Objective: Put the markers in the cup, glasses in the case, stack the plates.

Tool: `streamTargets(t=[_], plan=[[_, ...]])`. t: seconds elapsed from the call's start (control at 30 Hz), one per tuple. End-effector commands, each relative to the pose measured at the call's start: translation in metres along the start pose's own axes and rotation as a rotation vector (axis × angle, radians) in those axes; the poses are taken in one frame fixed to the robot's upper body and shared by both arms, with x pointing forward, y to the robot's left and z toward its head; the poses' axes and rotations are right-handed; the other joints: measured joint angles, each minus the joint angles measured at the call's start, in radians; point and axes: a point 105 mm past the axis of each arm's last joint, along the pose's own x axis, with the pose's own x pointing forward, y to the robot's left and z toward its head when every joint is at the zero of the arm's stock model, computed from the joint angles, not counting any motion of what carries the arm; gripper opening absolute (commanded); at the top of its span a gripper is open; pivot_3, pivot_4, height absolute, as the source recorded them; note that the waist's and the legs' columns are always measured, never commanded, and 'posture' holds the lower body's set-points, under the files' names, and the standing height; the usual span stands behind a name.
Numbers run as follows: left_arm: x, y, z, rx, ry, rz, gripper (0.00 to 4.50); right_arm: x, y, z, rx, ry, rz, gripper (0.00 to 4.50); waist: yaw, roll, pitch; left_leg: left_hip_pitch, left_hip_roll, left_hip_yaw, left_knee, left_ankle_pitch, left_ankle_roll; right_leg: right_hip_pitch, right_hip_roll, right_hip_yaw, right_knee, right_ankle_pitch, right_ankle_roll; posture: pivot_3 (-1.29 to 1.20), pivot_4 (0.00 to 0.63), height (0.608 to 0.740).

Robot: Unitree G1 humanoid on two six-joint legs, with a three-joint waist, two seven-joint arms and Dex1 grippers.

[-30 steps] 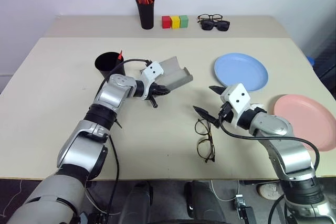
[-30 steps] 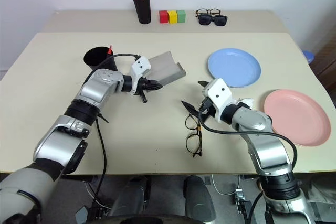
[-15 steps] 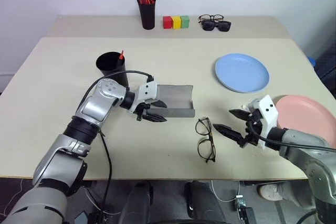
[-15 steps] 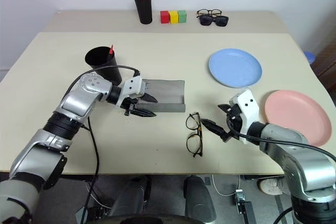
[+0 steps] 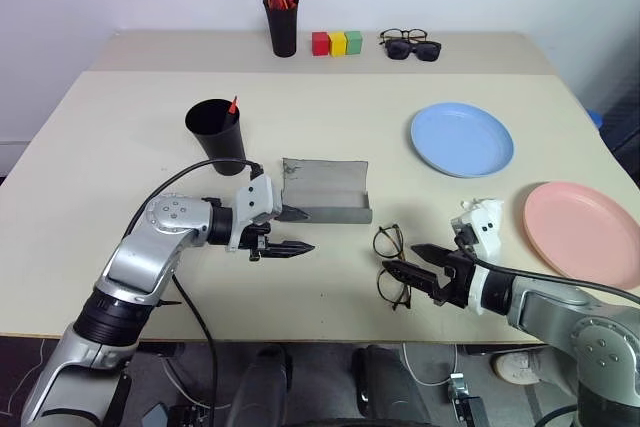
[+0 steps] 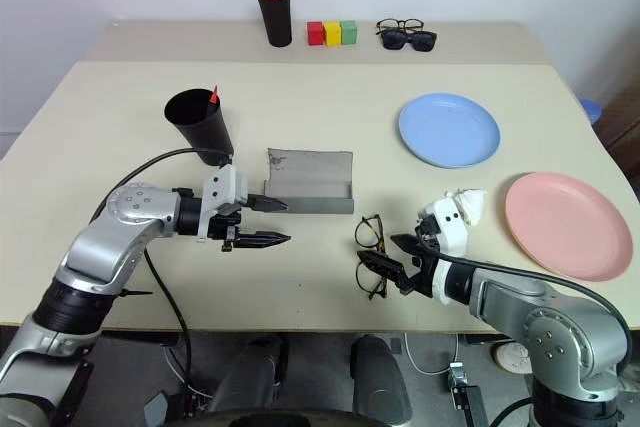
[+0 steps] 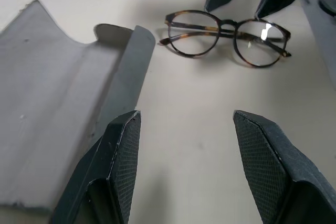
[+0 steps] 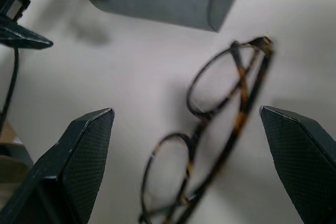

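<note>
The glasses (image 5: 388, 241) have the temples (image 8: 240, 121) folded behind their rims, so I expect them to stay compact and fit lengthwise in the grey case when I carry them in.
The grey case (image 5: 325, 190) lies open and flat on the table. My left gripper (image 5: 303, 231) is open and empty just in front of its near left corner, apart from it. The tortoiseshell-framed glasses (image 5: 392, 267) lie folded near the front edge, between my spread fingers. My right gripper (image 5: 402, 259) is open low at their right side, holding nothing. The black cup (image 5: 215, 132) stands upright with a red marker (image 5: 232, 105) poking out. The blue plate (image 5: 461, 139) and pink plate (image 5: 583, 234) lie apart on the right.
On the back table stand a narrow black cup of red-orange markers (image 5: 281, 22), three coloured blocks (image 5: 335, 42), and sunglasses beside another dark pair (image 5: 408, 44). The table's front edge runs just below both grippers.
My left gripper opened and let go of the case, which went from tilted up to lying flat, then drew back. My right gripper rolled, pulled back and sank beside the glasses.
</note>
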Motion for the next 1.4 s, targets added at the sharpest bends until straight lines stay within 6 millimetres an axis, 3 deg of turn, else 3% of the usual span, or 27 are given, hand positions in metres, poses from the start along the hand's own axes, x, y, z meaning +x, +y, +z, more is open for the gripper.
streamTargets(t=[0.03,0.1,0.2,0.4,0.57,0.7,0.8,0.93,1.07,1.2,1.4], plan=[[-0.010,-0.002,0.009,0.017,-0.025,0.053,2.83,0.001,-0.002,0.000,0.030,0.009,-0.012,4.50,-0.001,0.000,0.000,0.000,0.000,0.000,0.000,0.000,0.000,0.000,0.000,0.000,0.000,0.000,0.000,0.00,0.150,0.740],[-0.011,-0.001,0.011,0.011,-0.030,0.072,2.88,0.002,-0.004,-0.002,0.031,0.029,-0.020,4.26,0.000,0.000,0.000,0.000,0.000,0.000,0.000,0.000,0.000,0.000,0.000,0.000,0.000,0.000,0.000,0.00,0.150,0.740],[-0.014,0.003,0.011,0.001,-0.031,0.100,2.89,0.003,-0.006,-0.005,0.032,0.047,-0.032,3.19,-0.001,0.000,0.000,0.000,0.000,0.000,0.000,0.000,0.000,0.000,0.000,0.000,0.000,0.000,0.000,0.00,0.150,0.740],[-0.015,0.007,0.010,-0.017,-0.025,0.121,2.89,0.003,-0.010,0.000,0.031,0.032,-0.059,0.07,-0.003,0.000,0.000,0.000,0.000,0.000,0.000,0.000,0.000,0.000,0.000,0.000,0.000,0.000,0.000,0.00,0.150,0.740],[-0.019,0.010,0.002,-0.060,-0.019,0.167,2.89,-0.003,-0.012,0.009,-0.057,0.040,-0.092,0.02,-0.003,0.000,0.000,0.000,0.000,0.000,0.000,0.000,0.000,0.000,0.000,0.000,0.000,0.000,0.000,0.00,0.150,0.740],[-0.037,0.023,-0.008,-0.120,-0.026,0.299,2.89,-0.017,0.007,0.041,-0.565,0.076,-0.060,0.02,-0.004,0.002,0.001,0.000,0.000,0.001,0.000,0.000,0.000,-0.001,0.000,0.000,0.000,0.000,0.000,0.00,0.150,0.740],[-0.051,0.032,-0.013,-0.175,-0.050,0.397,2.89,-0.012,0.023,0.070,-0.768,0.004,0.023,0.02,-0.011,0.001,0.001,0.000,0.002,0.001,0.000,0.000,0.001,-0.001,0.002,-0.001,-0.001,-0.001,-0.001,0.00,0.150,0.740],[-0.068,0.033,-0.028,-0.228,-0.055,0.496,2.89,0.030,0.041,0.115,-0.894,-0.130,0.089,0.02,-0.032,0.001,0.001,0.001,0.003,0.002,0.000,0.000,0.001,-0.001,0.002,0.000,-0.001,-0.001,-0.001,0.00,0.150,0.740],[-0.079,0.029,-0.041,-0.243,-0.011,0.551,2.89,0.084,0.053,0.129,-0.979,-0.123,0.157,0.02,-0.031,0.001,0.001,0.001,0.004,0.002,-0.001,0.000,0.000,-0.002,0.002,0.000,0.000,0.000,-0.002,0.00,0.150,0.740],[-0.085,0.021,-0.043,-0.250,-0.011,0.588,2.89,0.119,0.050,0.120,-1.049,-0.049,0.208,0.02,-0.018,0.001,0.001,-0.001,0.002,0.001,-0.001,0.000,0.000,-0.003,0.001,0.000,0.000,0.000,-0.002,0.00,0.150,0.740],[-0.088,0.017,-0.038,-0.256,-0.030,0.618,2.89,0.127,0.035,0.102,-1.064,0.063,0.256,0.02,-0.004,0.001,0.001,-0.001,0.000,0.001,-0.001,0.000,0.000,-0.003,-0.001,0.000,0.000,0.000,-0.001,0.00,0.150,0.740]])
